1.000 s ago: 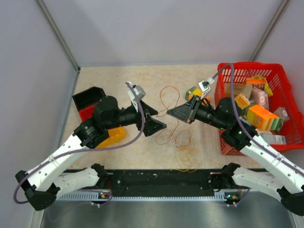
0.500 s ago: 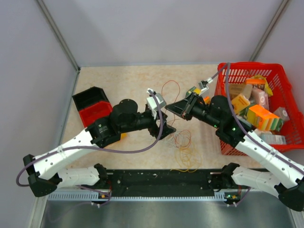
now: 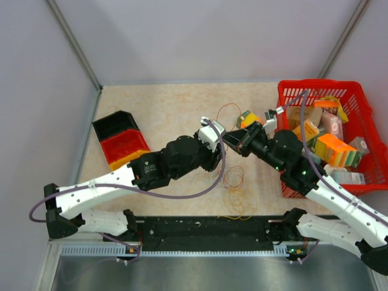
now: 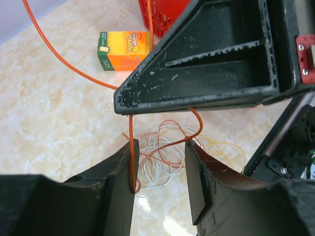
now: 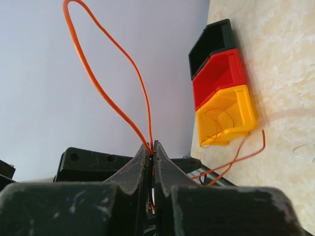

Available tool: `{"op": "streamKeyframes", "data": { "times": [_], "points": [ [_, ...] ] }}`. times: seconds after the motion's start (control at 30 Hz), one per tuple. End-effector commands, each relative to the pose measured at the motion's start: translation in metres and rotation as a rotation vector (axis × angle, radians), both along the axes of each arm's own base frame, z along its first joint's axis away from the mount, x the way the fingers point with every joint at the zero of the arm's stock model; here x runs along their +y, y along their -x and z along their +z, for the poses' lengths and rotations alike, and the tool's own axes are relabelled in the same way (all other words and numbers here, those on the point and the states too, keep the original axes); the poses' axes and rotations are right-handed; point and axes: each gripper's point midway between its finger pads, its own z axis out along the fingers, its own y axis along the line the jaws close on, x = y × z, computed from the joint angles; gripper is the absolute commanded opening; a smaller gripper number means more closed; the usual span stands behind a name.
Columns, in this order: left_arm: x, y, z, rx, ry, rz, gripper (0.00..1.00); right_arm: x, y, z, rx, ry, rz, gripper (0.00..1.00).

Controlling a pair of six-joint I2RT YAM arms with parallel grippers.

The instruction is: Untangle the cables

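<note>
The orange cable is in my right gripper, far from the yellow bin (image 3: 127, 159), so next my left gripper grabs the cable's lower part (image 4: 168, 144) and brings it there.
The cables lie as a loose tangle (image 3: 232, 180) of red, white and yellow wires on the table, with a yellow loop (image 3: 237, 205) nearer the front. One orange cable (image 5: 106, 93) rises out of it in a tall loop. My right gripper (image 5: 153, 146) is shut on that orange cable. My left gripper (image 4: 161, 172) sits just under the right gripper (image 4: 206, 64), jaws apart. The same orange cable (image 4: 131, 147) runs down the inner face of its left finger (image 4: 120, 187), with the tangle (image 4: 165, 157) visible below. Both grippers meet mid-table, left gripper (image 3: 219, 156) beside right gripper (image 3: 229, 139).
A red basket (image 3: 315, 85) full of packages stands at the right. A green and orange box (image 3: 247, 118) lies beside it. Stacked black, red and yellow bins (image 3: 121, 140) sit at the left; the yellow bin (image 5: 226, 115) holds a thin wire.
My left arm has swung right until its gripper sits under the right gripper, and its jaws have narrowed around the orange cable. The right gripper has stayed shut and shifted slightly back.
</note>
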Motion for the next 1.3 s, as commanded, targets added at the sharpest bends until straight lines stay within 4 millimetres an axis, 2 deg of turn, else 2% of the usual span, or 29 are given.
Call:
{"op": "streamKeyframes", "data": {
  "times": [0.0, 0.1, 0.3, 0.47, 0.63, 0.8, 0.9, 1.03, 1.1, 1.23, 1.27],
  "points": [
    [-0.007, -0.01, 0.037, -0.052, 0.1, 0.073, 0.49, -0.001, -0.001, 0.007, -0.003, -0.044, -0.048, 0.0],
    [-0.013, -0.008, 0.038, -0.047, 0.099, 0.058, 0.55, -0.002, -0.003, 0.005, 0.006, -0.04, -0.076, 0.0],
    [-0.019, -0.008, 0.033, -0.04, 0.092, 0.055, 0.5, -0.004, -0.004, 0.0, 0.03, -0.041, -0.109, 0.0],
    [-0.021, -0.002, 0.03, -0.026, 0.102, 0.026, 0.73, -0.005, -0.005, -0.004, 0.039, -0.041, -0.117, 0.0],
    [-0.019, -0.004, 0.03, -0.038, 0.112, 0.044, 0.76, -0.005, -0.004, -0.005, 0.051, -0.059, -0.122, 0.0],
    [-0.022, -0.015, 0.022, -0.049, 0.074, 0.094, 0.46, -0.008, -0.004, -0.007, 0.081, -0.076, -0.142, 0.0],
    [-0.021, -0.02, 0.018, -0.059, 0.062, 0.123, 0.32, -0.009, -0.003, -0.004, 0.075, -0.086, -0.143, 0.0],
    [-0.021, -0.023, 0.02, -0.075, 0.068, 0.136, 0.0, -0.008, -0.001, -0.008, 0.07, -0.083, -0.133, 0.0],
    [-0.016, -0.025, 0.02, -0.084, 0.072, 0.15, 0.0, -0.008, -0.001, -0.01, 0.047, -0.055, -0.129, 0.01],
    [0.003, -0.028, 0.024, -0.075, 0.096, 0.215, 0.0, -0.017, 0.008, 0.002, -0.197, 0.129, -0.063, 0.43],
    [0.01, -0.028, 0.021, -0.064, 0.098, 0.225, 0.0, -0.022, 0.01, -0.001, -0.228, 0.172, -0.058, 0.58]
  ]
}}
